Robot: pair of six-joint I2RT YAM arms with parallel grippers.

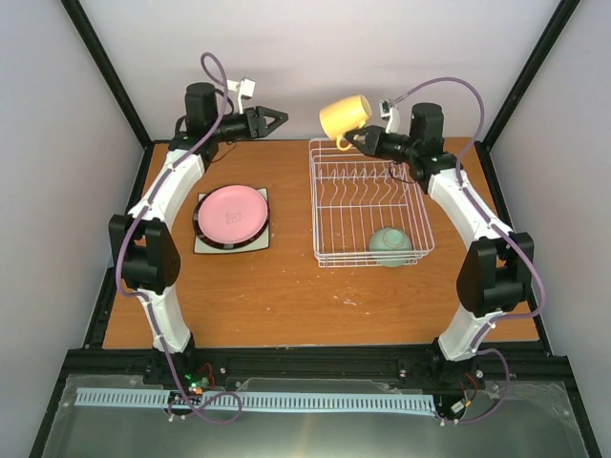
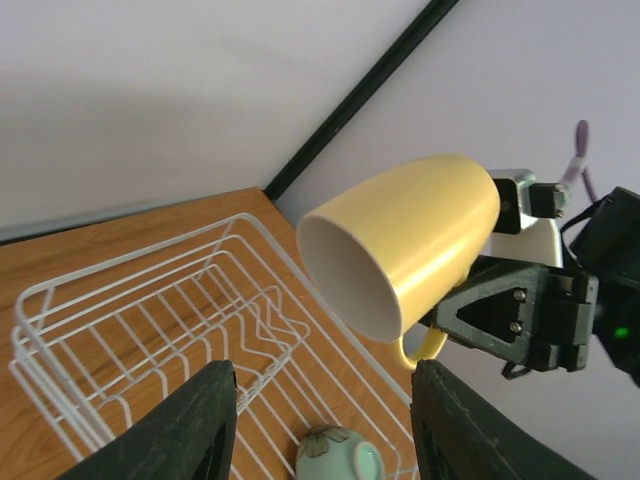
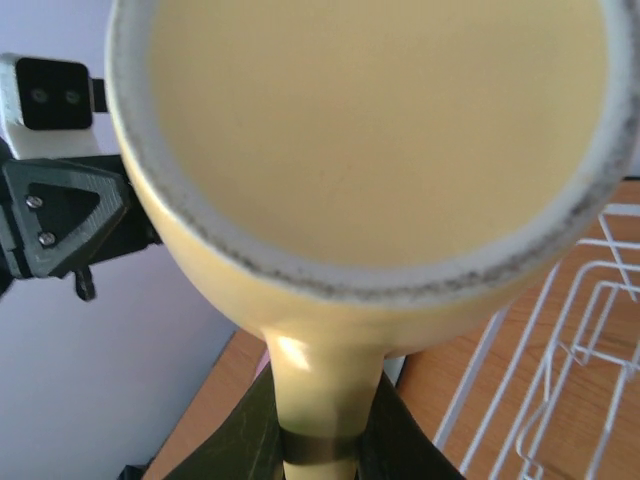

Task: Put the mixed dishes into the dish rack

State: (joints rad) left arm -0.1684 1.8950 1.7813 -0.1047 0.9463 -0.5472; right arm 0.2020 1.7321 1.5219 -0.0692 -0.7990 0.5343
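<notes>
The robot's right gripper has the yellow mug's handle (image 1: pixel 343 144), and the rack is open beside the mint-green bowl. The gripper should keep carrying the mug until the mug rests there with its opening down.
My right gripper (image 1: pixel 355 141) is shut on the handle of the yellow mug (image 1: pixel 346 116) and holds it tilted in the air over the far left corner of the white wire dish rack (image 1: pixel 325 205). In the right wrist view the fingers (image 3: pixel 240 440) clamp the handle of the mug (image 3: pixel 370 130). A mint-green bowl (image 1: pixel 390 245) lies upside down in the rack's near right corner. The pink plate (image 1: pixel 232 214) sits on a black-rimmed plate (image 1: pixel 203 232), on the white square plate (image 1: pixel 202 246). My left gripper (image 1: pixel 277 119) is open and empty, left of the mug (image 2: pixel 410 240).
The plate stack lies on the wooden table (image 1: pixel 286 296) left of the rack. The black frame posts (image 1: pixel 115 76) and pale walls close in the back and sides. The left wrist view shows the rack (image 2: pixel 150 320) and the bowl (image 2: pixel 340 455) below.
</notes>
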